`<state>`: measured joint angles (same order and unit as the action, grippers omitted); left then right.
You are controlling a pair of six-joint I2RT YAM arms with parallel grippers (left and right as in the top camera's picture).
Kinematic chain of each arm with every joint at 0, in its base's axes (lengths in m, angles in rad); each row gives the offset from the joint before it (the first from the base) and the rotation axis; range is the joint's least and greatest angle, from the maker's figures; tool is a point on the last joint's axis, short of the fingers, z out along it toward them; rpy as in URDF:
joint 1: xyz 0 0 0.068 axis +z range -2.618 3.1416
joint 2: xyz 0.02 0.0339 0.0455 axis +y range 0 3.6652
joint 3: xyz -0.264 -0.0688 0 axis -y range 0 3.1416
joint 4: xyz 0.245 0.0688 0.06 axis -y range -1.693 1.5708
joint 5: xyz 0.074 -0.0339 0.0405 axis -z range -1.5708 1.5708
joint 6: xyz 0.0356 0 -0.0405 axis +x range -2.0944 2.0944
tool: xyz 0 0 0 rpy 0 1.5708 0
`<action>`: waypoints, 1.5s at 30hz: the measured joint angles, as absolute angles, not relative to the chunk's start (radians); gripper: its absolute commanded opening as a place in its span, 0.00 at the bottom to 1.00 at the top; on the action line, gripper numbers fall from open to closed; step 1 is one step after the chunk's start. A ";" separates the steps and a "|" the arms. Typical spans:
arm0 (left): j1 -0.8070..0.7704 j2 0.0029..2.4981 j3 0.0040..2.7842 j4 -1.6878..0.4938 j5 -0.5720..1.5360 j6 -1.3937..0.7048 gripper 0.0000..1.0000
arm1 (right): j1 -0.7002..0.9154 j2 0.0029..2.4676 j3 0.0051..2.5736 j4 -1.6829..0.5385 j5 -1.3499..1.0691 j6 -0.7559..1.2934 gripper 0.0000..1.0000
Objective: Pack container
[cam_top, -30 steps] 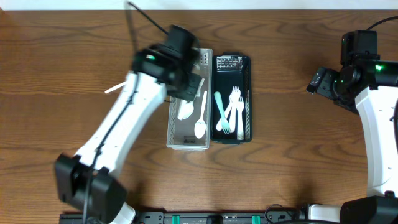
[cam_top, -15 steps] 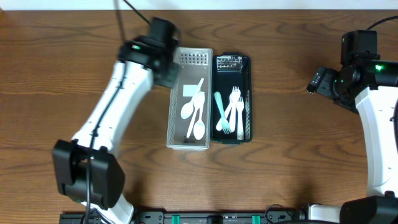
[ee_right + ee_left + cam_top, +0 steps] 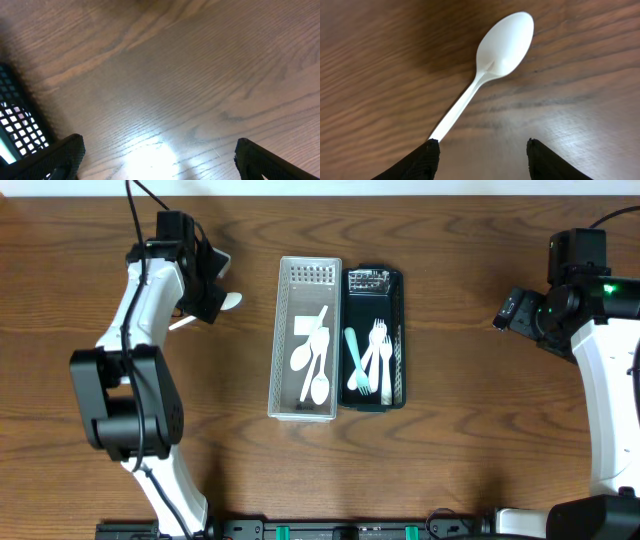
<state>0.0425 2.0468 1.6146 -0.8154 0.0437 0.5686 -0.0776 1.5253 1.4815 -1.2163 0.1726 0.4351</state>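
Note:
My left gripper continues to go down and closes on the thin handle point(image 3: 458, 109), because the white spoon point(image 3: 232, 301) lies alone with its handle toward my open fingers.
A white plastic spoon point(image 3: 228, 302) lies on the wood table at the far left, partly under my left arm; the left wrist view shows it whole point(image 3: 490, 65). My left gripper point(image 3: 482, 152) is open and empty just above its handle end, the handle tip by the left finger. A white mesh basket point(image 3: 280, 330) holds white spoons. A dark green basket point(image 3: 400, 300) beside it holds white forks and a teal utensil. My right gripper point(image 3: 157, 155) is open and empty over bare table far right of the baskets.
The dark basket's mesh corner point(image 3: 15, 125) shows at the left edge of the right wrist view. The two baskets stand side by side, touching, at the table's middle back. The table's far edge runs along the top.
My left arm swung from over the white basket leftward to the loose spoon. A spoon it carried now lies in the white basket. The right arm has not moved.

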 measured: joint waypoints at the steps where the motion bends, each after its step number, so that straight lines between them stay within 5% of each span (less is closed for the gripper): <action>1: 0.049 2.064 1.615 -0.805 0.050 0.593 0.59 | -0.078 1.525 1.481 -1.219 0.173 0.435 0.99; 19: 0.078 2.195 1.617 -0.765 0.078 0.733 0.54 | -0.078 1.526 1.481 -1.234 0.173 0.435 0.99; 28: 0.078 2.196 1.617 -0.909 0.083 0.601 0.20 | -0.078 1.527 1.481 -1.239 0.173 0.435 0.99; 30: 0.078 2.196 1.617 -0.940 0.083 0.545 0.06 | -0.078 1.527 1.481 -1.245 0.173 0.435 0.99; 45: 0.057 2.052 1.615 -1.143 0.091 0.214 0.06 | -0.078 1.528 1.481 -1.252 0.172 0.435 0.99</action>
<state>0.0574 2.0518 1.6146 -1.1435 0.0910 0.2142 -0.0776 1.5276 1.4815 -1.2522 0.1722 0.4351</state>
